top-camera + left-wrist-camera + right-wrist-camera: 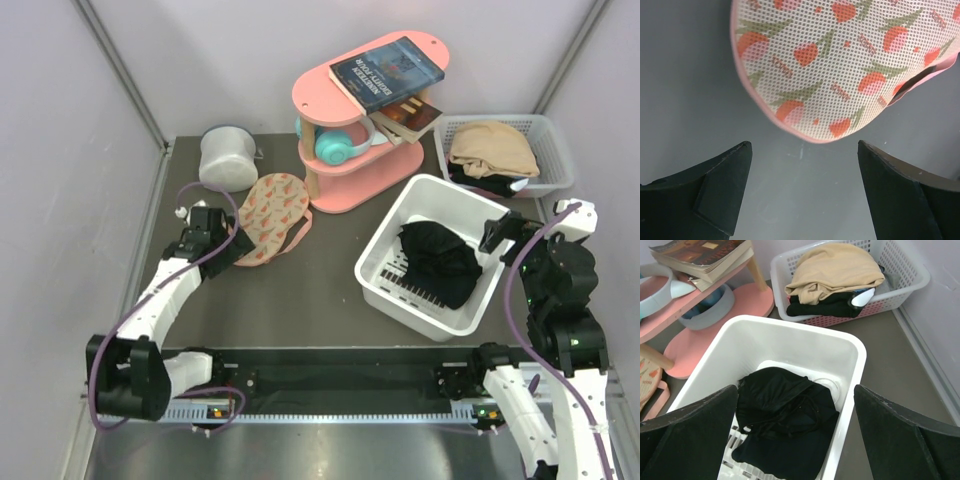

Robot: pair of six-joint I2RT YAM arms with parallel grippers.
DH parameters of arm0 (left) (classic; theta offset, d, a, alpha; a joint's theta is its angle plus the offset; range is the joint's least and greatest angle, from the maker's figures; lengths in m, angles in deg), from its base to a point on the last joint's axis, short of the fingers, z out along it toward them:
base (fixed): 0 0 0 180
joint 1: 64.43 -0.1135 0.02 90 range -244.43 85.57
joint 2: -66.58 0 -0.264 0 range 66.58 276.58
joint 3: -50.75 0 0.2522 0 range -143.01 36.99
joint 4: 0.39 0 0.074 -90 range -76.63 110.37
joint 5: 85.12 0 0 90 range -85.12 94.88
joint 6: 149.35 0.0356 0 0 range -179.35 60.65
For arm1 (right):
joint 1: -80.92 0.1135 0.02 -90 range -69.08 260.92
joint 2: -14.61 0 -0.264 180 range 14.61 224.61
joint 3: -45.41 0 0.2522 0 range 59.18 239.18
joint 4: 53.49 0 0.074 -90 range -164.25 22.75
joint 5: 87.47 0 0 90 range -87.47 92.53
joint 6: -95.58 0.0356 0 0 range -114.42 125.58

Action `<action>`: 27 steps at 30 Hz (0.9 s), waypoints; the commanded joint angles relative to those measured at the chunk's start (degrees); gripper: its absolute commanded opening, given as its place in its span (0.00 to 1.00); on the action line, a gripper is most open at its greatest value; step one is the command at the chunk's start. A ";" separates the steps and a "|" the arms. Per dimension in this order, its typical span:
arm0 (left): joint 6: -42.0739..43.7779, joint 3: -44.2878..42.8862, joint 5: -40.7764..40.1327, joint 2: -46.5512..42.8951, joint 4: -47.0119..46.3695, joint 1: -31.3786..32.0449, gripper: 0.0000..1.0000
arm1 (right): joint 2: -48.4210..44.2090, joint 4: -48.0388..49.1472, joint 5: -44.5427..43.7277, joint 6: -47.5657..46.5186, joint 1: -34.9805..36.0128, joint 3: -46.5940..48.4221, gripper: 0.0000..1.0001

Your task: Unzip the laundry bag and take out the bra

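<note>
I should use my left gripper on the laundry bag and pull its near end (250, 260) back toward my base before my right gripper joins in, because the bag lies beside the pink shelf, far from my right gripper.
The laundry bag (272, 213), a flat pink-edged mesh pouch with red tulip prints, lies on the dark table left of the pink shelf. In the left wrist view its rounded end (840, 65) fills the top, with a dark slit along its right edge. My left gripper (216, 236) (804, 145) is open just short of that end, with only bare table between its fingers. My right gripper (500, 236) (795, 390) hangs open above the white bin. In that bin lies a black garment with thin straps (785, 415); I cannot tell whether it is the bra.
The white slotted bin (400, 215) stands at centre right. Behind it a white basket (555, 135) holds beige and dark clothes. A pink shelf (340, 190) carries books and headphones. A grey-white cylindrical container (228, 158) stands behind the bag. Walls close in on both sides.
</note>
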 commanded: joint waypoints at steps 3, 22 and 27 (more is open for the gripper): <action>-2.83 -0.46 2.49 7.70 -9.06 -0.50 0.89 | 0.11 -0.94 -0.47 -0.22 -0.29 4.27 0.99; -0.02 -4.86 2.22 15.11 -9.16 -0.50 0.00 | -1.82 -9.21 -2.76 -2.07 -0.29 11.30 1.00; 2.52 -3.10 3.54 3.87 -2.39 -0.50 0.00 | -0.77 -10.00 1.27 -1.54 -0.29 11.48 1.00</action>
